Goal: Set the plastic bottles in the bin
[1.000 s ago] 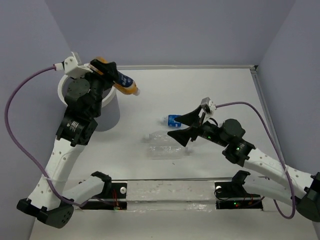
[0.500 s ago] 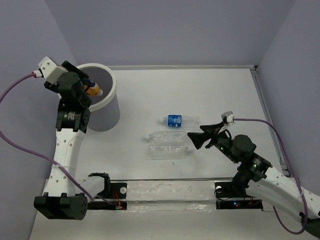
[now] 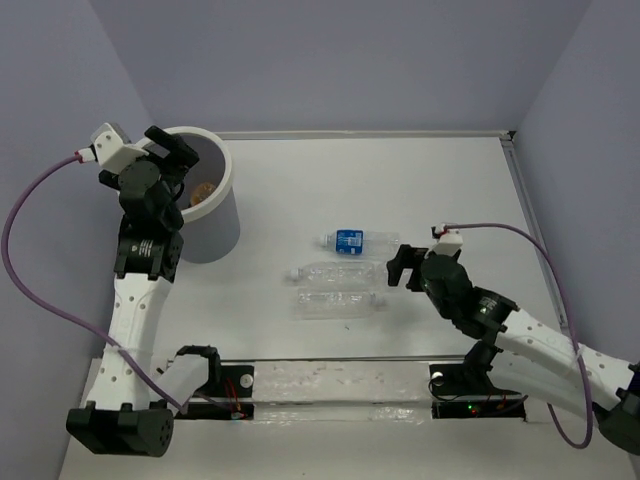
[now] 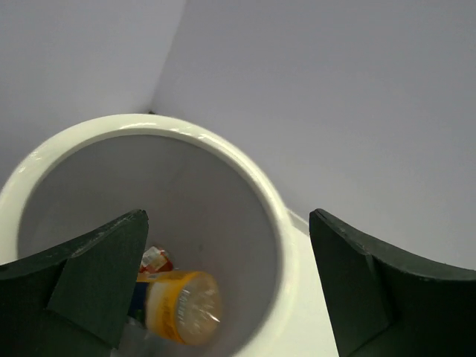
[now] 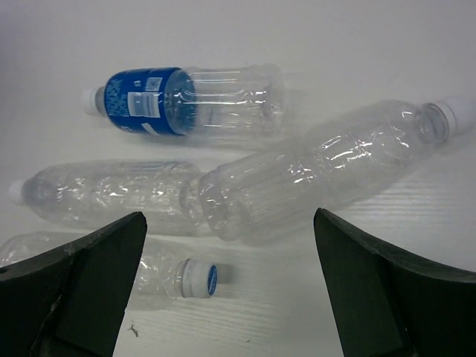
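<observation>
My gripper will get the slanted clear bottle [image 5: 327, 165] free alone when it lifts it, because the slanted clear bottle's base only overlaps its neighbour's end [image 5: 196, 199].
The white bin [image 3: 222, 165] stands at the far left. My left gripper [image 3: 174, 148] hovers over its rim, open and empty. The orange bottle [image 3: 203, 193] lies inside; the left wrist view shows it [image 4: 182, 306] at the bin's [image 4: 245, 163] grey bottom beside a red-capped piece [image 4: 155, 259], between my spread fingers [image 4: 97, 275]. A blue-labelled bottle [image 3: 355, 240] and two clear bottles [image 3: 335, 272] [image 3: 335, 302] lie mid-table. My right gripper [image 3: 394, 268] is open just right of them. Its wrist view shows the blue-labelled bottle [image 5: 186, 100] and three clear ones [image 5: 327, 171] [image 5: 111, 195] [image 5: 186, 277].
A raised table edge [image 3: 525, 200] runs along the right side, and purple walls close the back and both sides. The arm bases and a mounting rail [image 3: 340, 385] sit at the near edge.
My left gripper carried the orange bottle over the bin and let go; the bottle now lies inside. My right gripper moved down and across and now sits low, facing the bottles.
</observation>
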